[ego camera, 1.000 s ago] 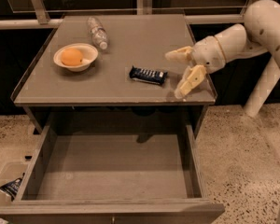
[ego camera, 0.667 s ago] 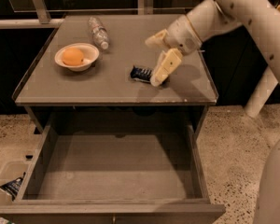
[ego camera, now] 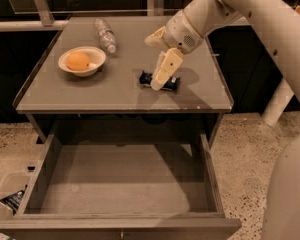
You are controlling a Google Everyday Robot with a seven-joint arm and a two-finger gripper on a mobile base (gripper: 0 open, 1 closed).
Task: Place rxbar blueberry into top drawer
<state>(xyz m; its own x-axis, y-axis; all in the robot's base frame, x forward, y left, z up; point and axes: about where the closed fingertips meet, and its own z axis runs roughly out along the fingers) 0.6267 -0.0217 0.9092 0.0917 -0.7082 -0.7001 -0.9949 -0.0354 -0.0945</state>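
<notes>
One finger is over the rxbar blueberry's middle point(ego camera: 160, 81). My gripper should pull back first, then come down with one finger past each long edge point(ego camera: 160, 88).
The rxbar blueberry point(ego camera: 173, 83), a dark navy bar, lies flat on the table top right of centre. My gripper point(ego camera: 151, 63) hangs over it, open, with one finger point(ego camera: 162, 70) reaching down across the bar's middle and the other point(ego camera: 154, 36) behind it. The finger hides the middle of the bar. I cannot tell whether the finger touches it. The top drawer point(ego camera: 120, 181) is pulled fully out below the table, with a bare bottom and nothing in it.
A white bowl point(ego camera: 92, 64) holding an orange point(ego camera: 77, 60) sits on the table's left part. A clear plastic bottle point(ego camera: 106, 34) lies at the back. A dark packet with white print point(ego camera: 12, 200) lies on the floor left of the drawer.
My gripper has swung left from beside the table's right edge to over the bar, still open. The bar, bowl, bottle and drawer have not moved.
</notes>
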